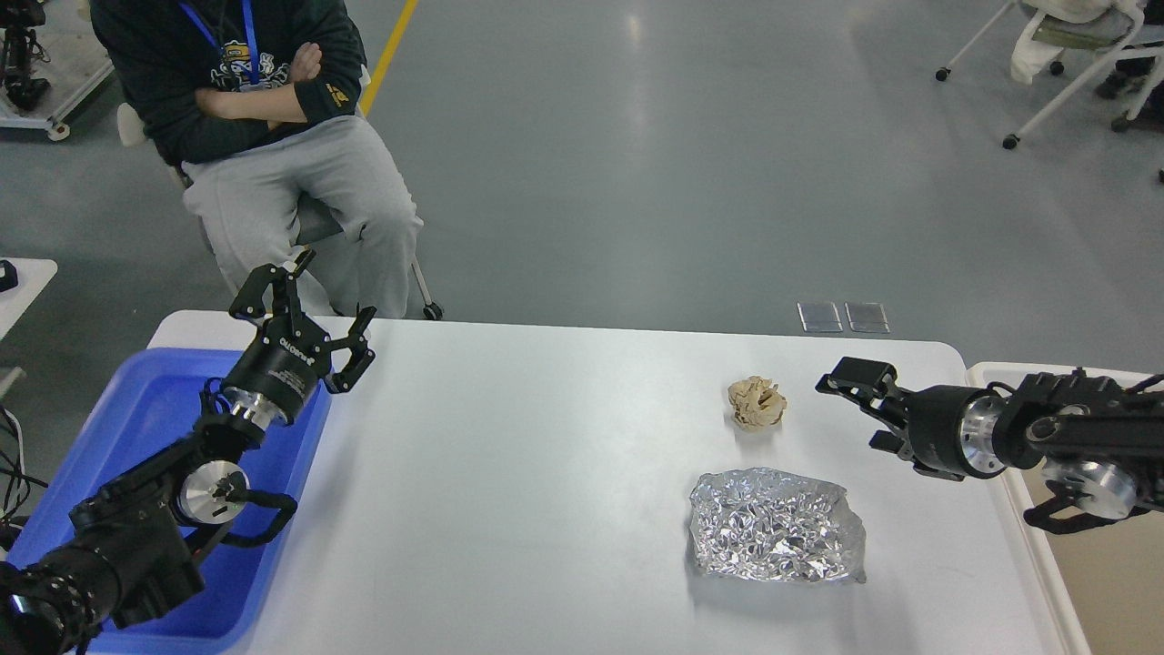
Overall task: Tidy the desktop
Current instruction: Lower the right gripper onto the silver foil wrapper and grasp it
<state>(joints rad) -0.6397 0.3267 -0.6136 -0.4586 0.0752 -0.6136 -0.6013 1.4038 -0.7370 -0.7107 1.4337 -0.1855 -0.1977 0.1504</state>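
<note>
The silver foil's creased near edge (755, 577) throws a shadow, so the foil (777, 524) will keep stiff and spread out when the robot lifts it by one edge.
The white desktop (509, 473) carries a crumpled beige paper ball (757, 404) at the right middle and a crumpled sheet of silver foil (775, 526) nearer me. My right gripper (855, 409) is open and empty, well above the desktop just right of the paper ball, fingers pointing left. My left gripper (300, 309) is open and empty, raised over the far right corner of the blue tray (136, 409), far from both pieces of litter.
A cream-coloured bin (1091, 564) stands off the desktop's right edge under my right arm. A seated person (273, 136) is just behind the desktop's far left corner. A chair on castors (1073, 55) stands far back right.
</note>
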